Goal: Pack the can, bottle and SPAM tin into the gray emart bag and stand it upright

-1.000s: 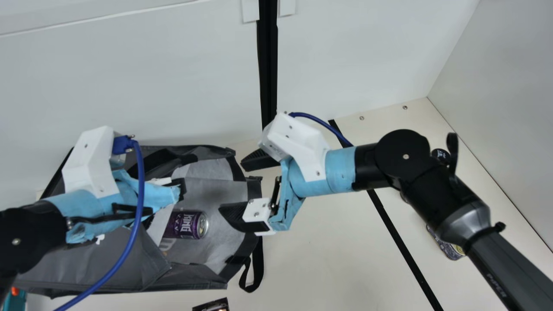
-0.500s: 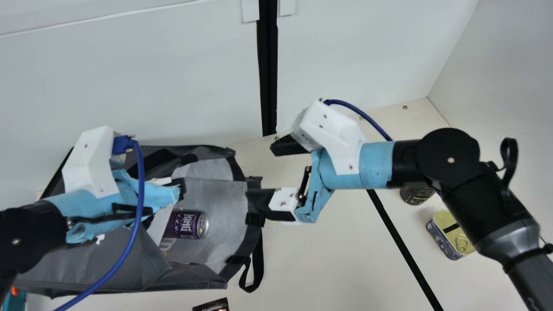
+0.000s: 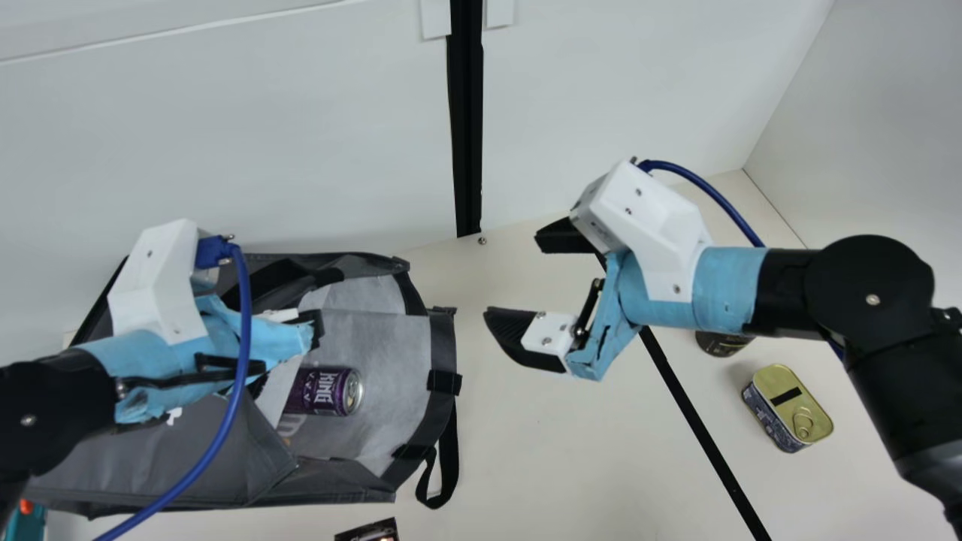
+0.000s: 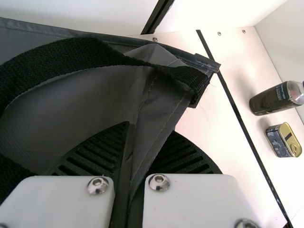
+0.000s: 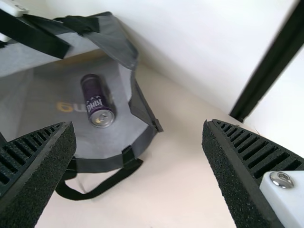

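The purple can (image 3: 322, 391) lies with its end (image 3: 352, 391) toward the bag's opening, so the can will slide further in when the robot pushes the dark bottle in.
The gray bag (image 3: 376, 338) lies on its side at the left, mouth facing right; the purple can (image 3: 325, 391) rests inside. My left gripper (image 3: 312, 330) is at the bag's upper side; in its wrist view the left gripper (image 4: 135, 161) pinches a fold of bag fabric (image 4: 161, 109). Right of the mouth, over the table, my right gripper (image 3: 518, 278) stands open; its wrist view shows the right gripper (image 5: 140, 137) with nothing between its fingers. At the right are the SPAM tin (image 3: 788, 408) and, partly behind the right arm, the dark bottle (image 3: 723, 343).
A black strip (image 3: 699, 428) runs across the table between bag and tin. A small dark packet (image 3: 368, 532) lies at the near edge, and a teal object (image 3: 28, 522) at the lower left corner. White walls (image 3: 616, 98) stand behind and at the right.
My right gripper has moved right, away from the bag's mouth, staying open. The tin has come out from behind the right arm. My left arm and the can have kept still.
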`<act>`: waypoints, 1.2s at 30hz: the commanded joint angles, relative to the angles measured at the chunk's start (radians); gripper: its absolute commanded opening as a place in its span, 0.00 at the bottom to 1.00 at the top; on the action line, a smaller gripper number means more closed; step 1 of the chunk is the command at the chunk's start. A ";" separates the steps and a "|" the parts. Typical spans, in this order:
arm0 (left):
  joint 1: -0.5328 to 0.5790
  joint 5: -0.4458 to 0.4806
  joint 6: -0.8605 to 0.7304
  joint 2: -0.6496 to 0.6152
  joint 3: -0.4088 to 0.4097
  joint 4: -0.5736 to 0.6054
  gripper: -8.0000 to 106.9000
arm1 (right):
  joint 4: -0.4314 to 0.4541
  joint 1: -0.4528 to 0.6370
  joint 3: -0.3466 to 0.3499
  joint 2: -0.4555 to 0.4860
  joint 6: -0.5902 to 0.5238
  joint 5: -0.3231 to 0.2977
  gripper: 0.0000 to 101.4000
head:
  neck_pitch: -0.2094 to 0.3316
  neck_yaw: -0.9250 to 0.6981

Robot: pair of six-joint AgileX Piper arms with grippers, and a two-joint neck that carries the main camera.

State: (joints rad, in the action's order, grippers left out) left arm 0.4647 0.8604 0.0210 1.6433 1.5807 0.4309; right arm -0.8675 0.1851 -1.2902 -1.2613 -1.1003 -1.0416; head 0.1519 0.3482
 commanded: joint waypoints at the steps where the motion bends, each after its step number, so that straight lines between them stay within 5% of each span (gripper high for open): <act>1: 0.000 0.000 0.000 0.000 0.000 0.000 0.00 | 0.013 0.018 0.002 0.011 0.007 0.003 0.94 | 0.023 0.001; 19: 0.000 0.000 0.000 0.000 0.000 0.000 0.00 | 0.196 0.147 -0.039 0.091 0.165 -0.008 0.94 | 0.023 0.001; 36: 0.000 0.000 0.000 0.000 0.000 0.000 0.00 | 0.340 0.293 -0.152 0.118 0.266 -0.163 0.94 | 0.023 0.001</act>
State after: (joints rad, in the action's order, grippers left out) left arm 0.4647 0.8604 0.0210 1.6433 1.5807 0.4309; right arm -0.5386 0.4673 -1.4362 -1.1439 -0.8402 -1.1923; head 0.1519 0.3467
